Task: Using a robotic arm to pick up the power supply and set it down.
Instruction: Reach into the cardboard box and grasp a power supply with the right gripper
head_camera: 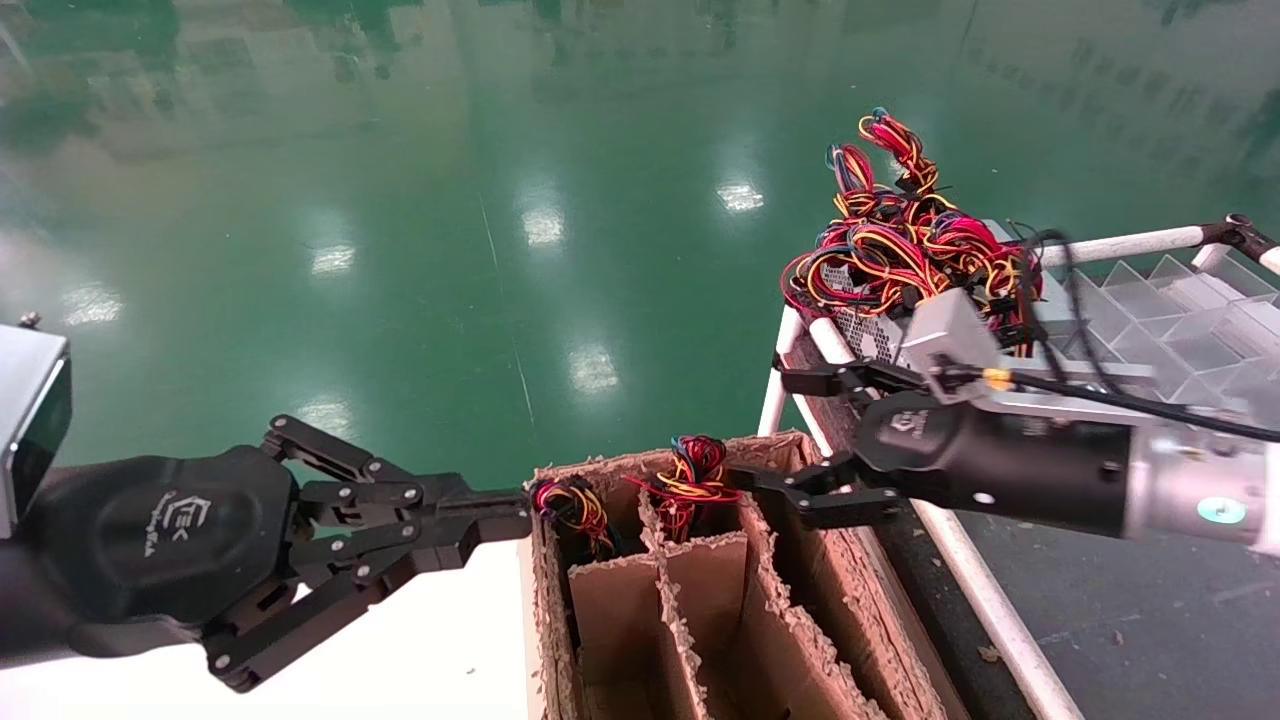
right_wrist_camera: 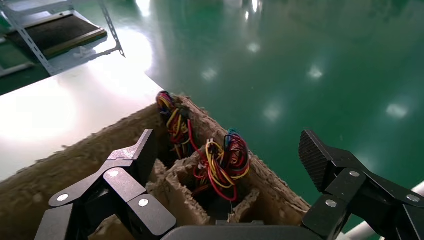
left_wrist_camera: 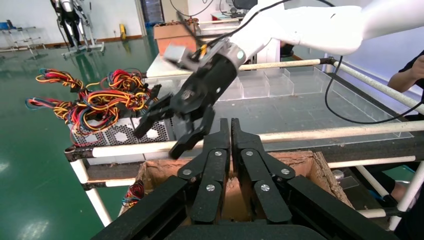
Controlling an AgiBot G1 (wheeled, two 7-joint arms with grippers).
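Note:
The wires go down into the compartment (head_camera: 680,518), so I expect a hidden grey power supply to come up hanging below when I lift the wire bundle (head_camera: 695,468).
Several grey power supplies (head_camera: 866,332) with perforated faces stand on the right-hand rack, a tangle of red, yellow and black wires (head_camera: 900,240) piled on them; the left wrist view shows their vent faces (left_wrist_camera: 117,134). My right gripper (head_camera: 760,428) hangs open and empty between that rack and the far right corner of a divided cardboard box (head_camera: 620,600). In the right wrist view its gripper (right_wrist_camera: 227,150) straddles a wire bundle (right_wrist_camera: 225,162) poking from one compartment; another bundle (right_wrist_camera: 172,117) sits one cell over. My left gripper (head_camera: 522,512) is shut at the box's left wall.
The white tube rack (head_camera: 985,590) runs along the box's right side, with clear plastic dividers (head_camera: 1180,310) on its shelf. A white tabletop (head_camera: 440,640) lies left of the box. Green floor stretches beyond. A person's arm (left_wrist_camera: 411,75) shows past the rack.

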